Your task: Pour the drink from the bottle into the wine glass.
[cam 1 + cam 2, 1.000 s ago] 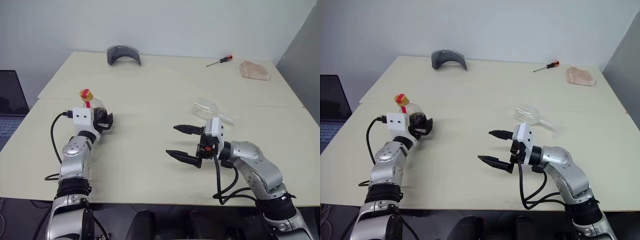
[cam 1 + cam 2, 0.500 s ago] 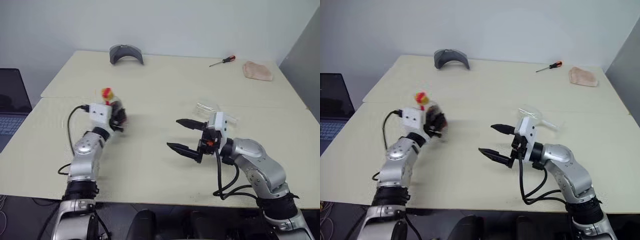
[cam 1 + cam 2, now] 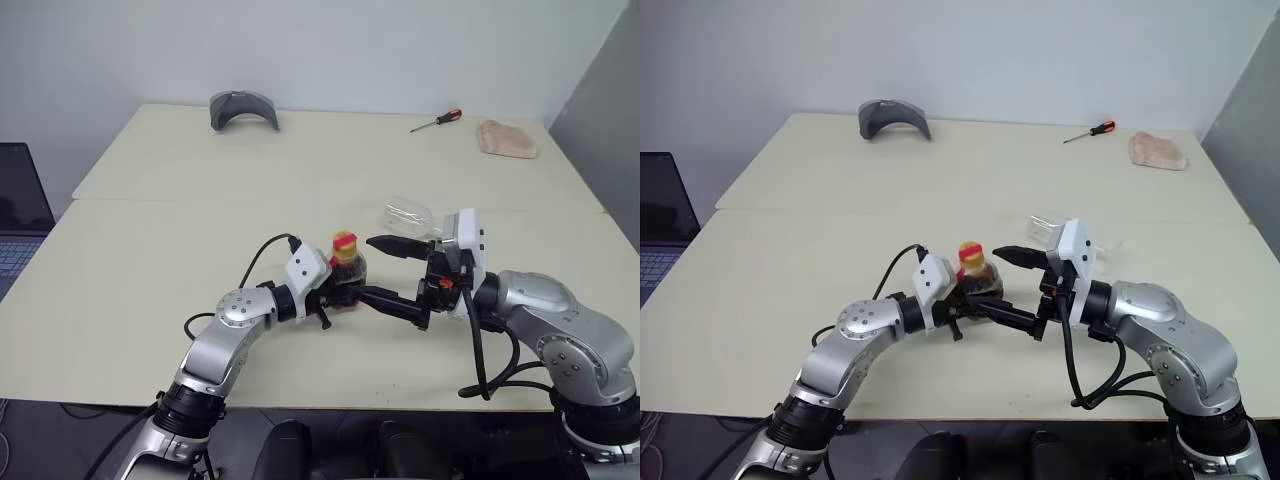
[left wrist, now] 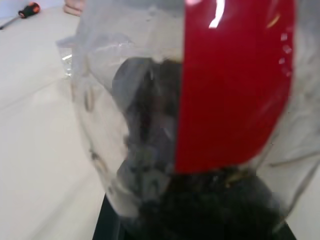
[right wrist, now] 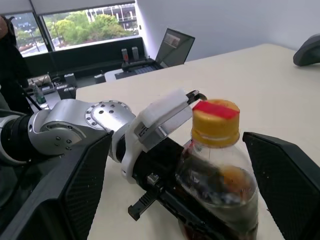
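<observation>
I should grip the cap's sides with my right gripper and twist while my left gripper holds the bottle steady, because the yellow-and-red cap closes the bottle in my left gripper.
The bottle, small and clear with a yellow-and-red cap, stands upright above the middle of the table. My left gripper is shut on its lower body from the left. A little dark drink sits in its bottom under the red label. From the right, my right gripper is open, with one black finger on each side of the bottle and not touching it. The wine glass lies on its side on the table just behind the right gripper, partly hidden by it.
A grey curved object sits at the table's far left edge. A red-handled screwdriver and a beige cloth lie at the far right. A laptop stands off the table to the left.
My left arm swung the bottle from the table's left side to the middle, in between the right gripper's open fingers. The right gripper rose a little.
</observation>
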